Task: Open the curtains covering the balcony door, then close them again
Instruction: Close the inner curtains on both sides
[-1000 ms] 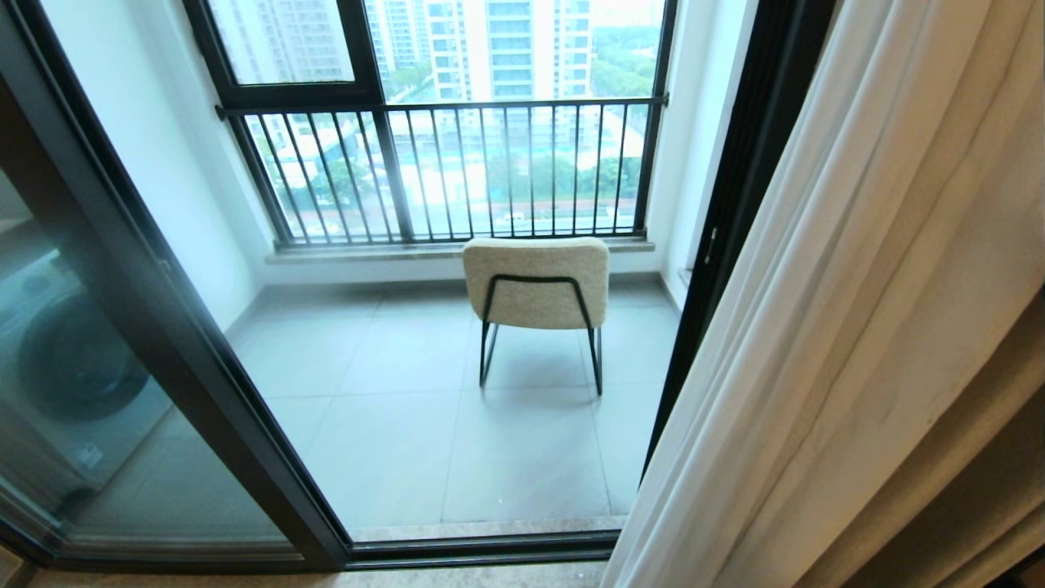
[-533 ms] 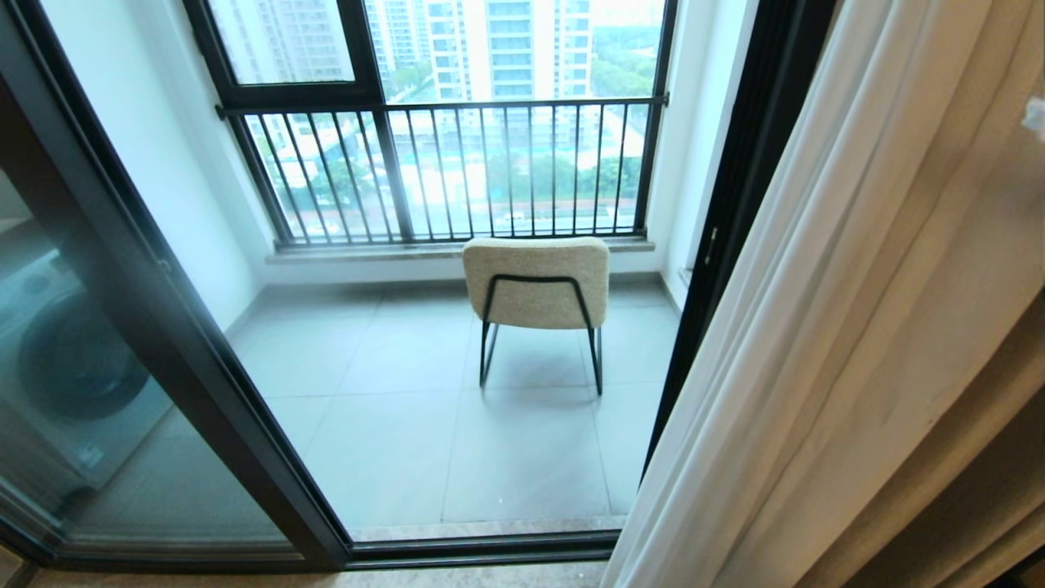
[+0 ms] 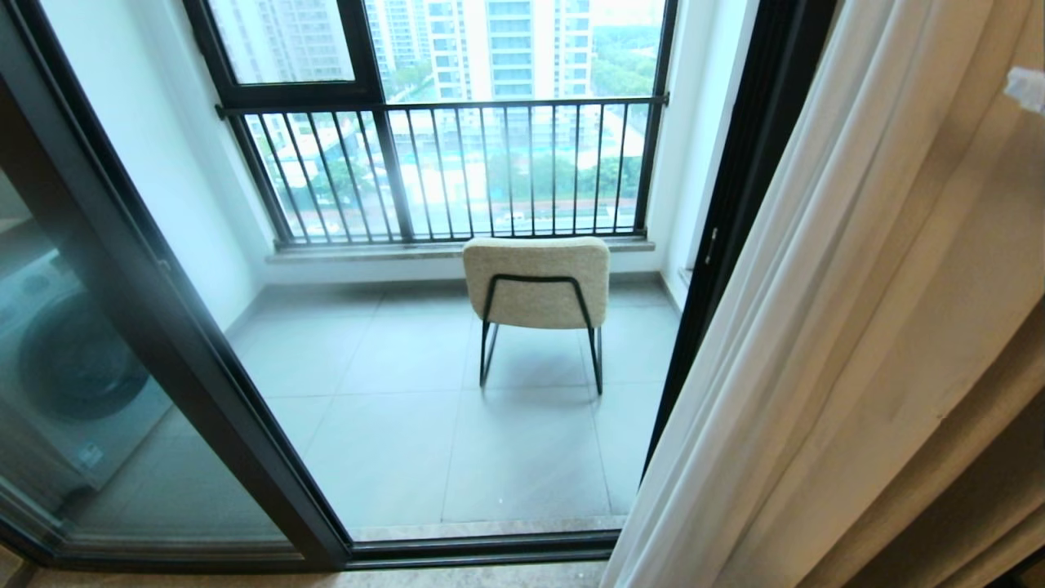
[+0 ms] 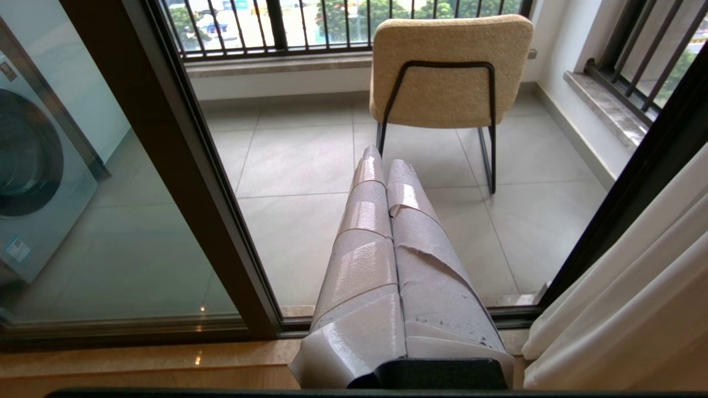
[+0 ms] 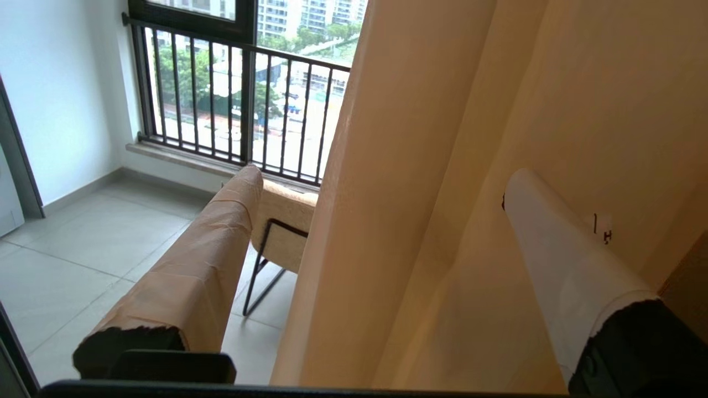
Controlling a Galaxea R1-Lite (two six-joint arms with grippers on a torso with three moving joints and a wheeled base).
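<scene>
One finger of my right gripper sticks out past the curtains' edge (image 5: 326, 199) into the doorway. Next, I move back toward the sheer white curtain and push into the folds (image 5: 435, 232) before I close the gripper.
The sheer white curtains (image 3: 857, 327) hang gathered at the right side of the doorway. The balcony door (image 3: 163, 327), dark-framed glass, stands at the left, and the opening between them is uncovered. My right gripper (image 5: 381, 177) is open wide and raised against the curtains (image 5: 420, 166), with their front folds lying between its two fingers (image 5: 221, 237). In the head view only one fingertip (image 3: 1025, 85) of it shows, at the right edge. My left gripper (image 4: 381, 160) is shut and empty, held low and facing the doorway, with the curtains (image 4: 636, 287) off to its side.
A beige chair (image 3: 536, 282) on black legs stands on the tiled balcony floor before the black-barred railing window (image 3: 449, 171). A washing machine (image 3: 73, 367) shows behind the door glass. The door track (image 3: 482, 547) runs along the threshold. A thicker tan drape (image 3: 980, 498) hangs beside the curtains.
A fingertip of my right gripper has come into the head view at the right edge and risen along the curtains. The rest of the scene is unchanged.
</scene>
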